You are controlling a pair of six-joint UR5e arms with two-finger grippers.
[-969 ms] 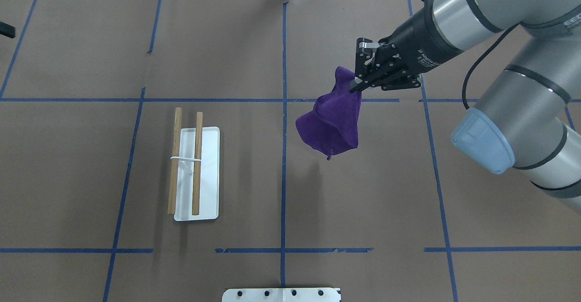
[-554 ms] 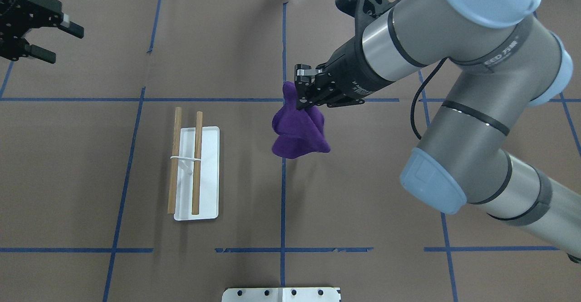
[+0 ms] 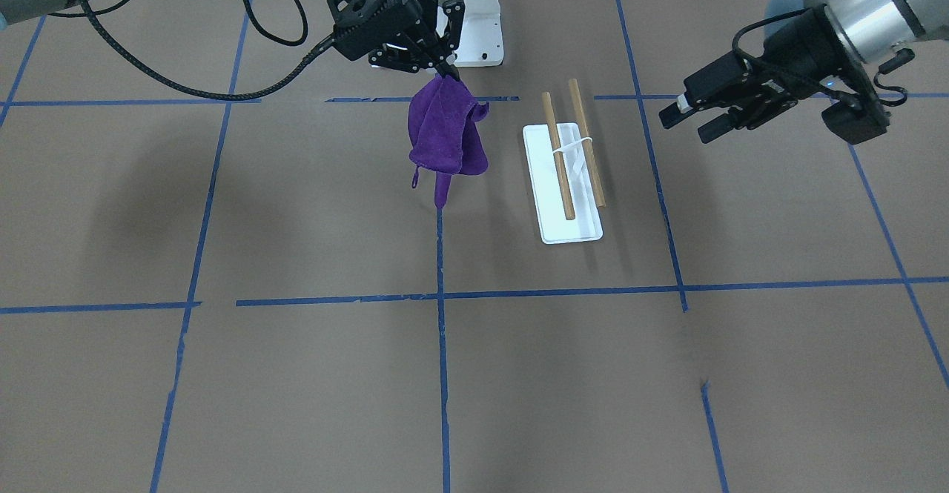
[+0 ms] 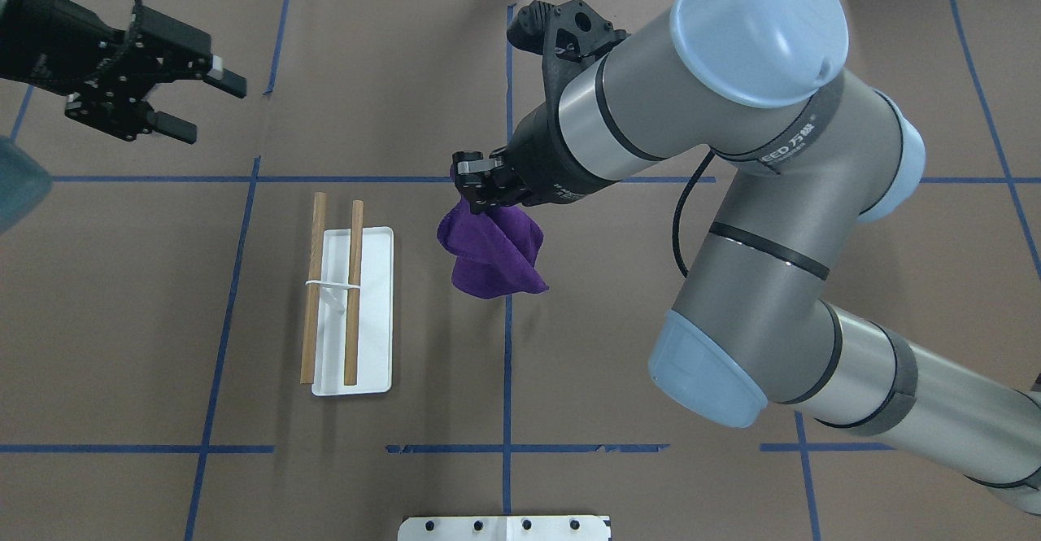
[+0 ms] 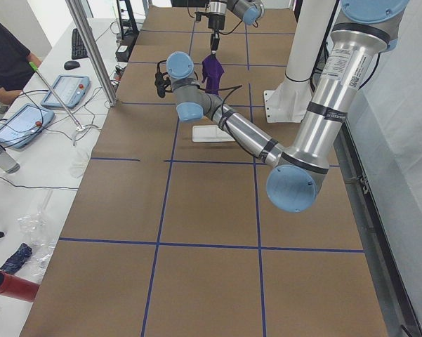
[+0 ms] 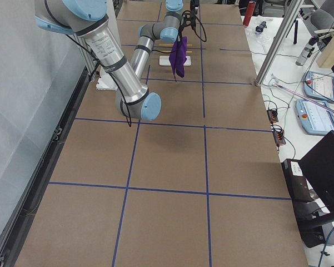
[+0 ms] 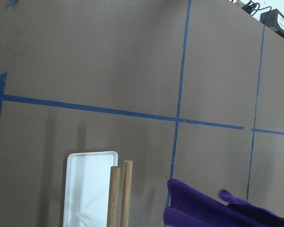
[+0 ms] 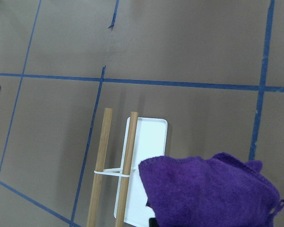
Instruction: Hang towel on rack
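Note:
The purple towel [image 3: 447, 127] is hanging bunched up in limp folds [image 3: 459, 164]. It will flop down crumpled across both wooden dowels when I bring it onto the rack.
A purple towel [image 4: 493, 253] hangs bunched from my right gripper [image 4: 474, 191], which is shut on its top edge above the table's middle; it also shows in the front view [image 3: 445, 133] and the right wrist view [image 8: 212, 194]. The rack [image 4: 351, 305], a white base with two wooden dowels, stands to the left of the towel and apart from it; it also shows in the front view [image 3: 567, 174]. My left gripper [image 4: 191, 102] is open and empty, held high over the far left of the table, away from the rack.
Blue tape lines [image 4: 507, 362] cross the brown table cover. A white bolted pedestal plate [image 4: 504, 528] sits at the near edge. An operator [image 5: 3, 56] and tablets [image 5: 63, 90] are beside the table in the left side view.
My right gripper has carried the towel left, from the right half to just past the centre line, closer to the rack. My left gripper has come into view and moved inward from the far left.

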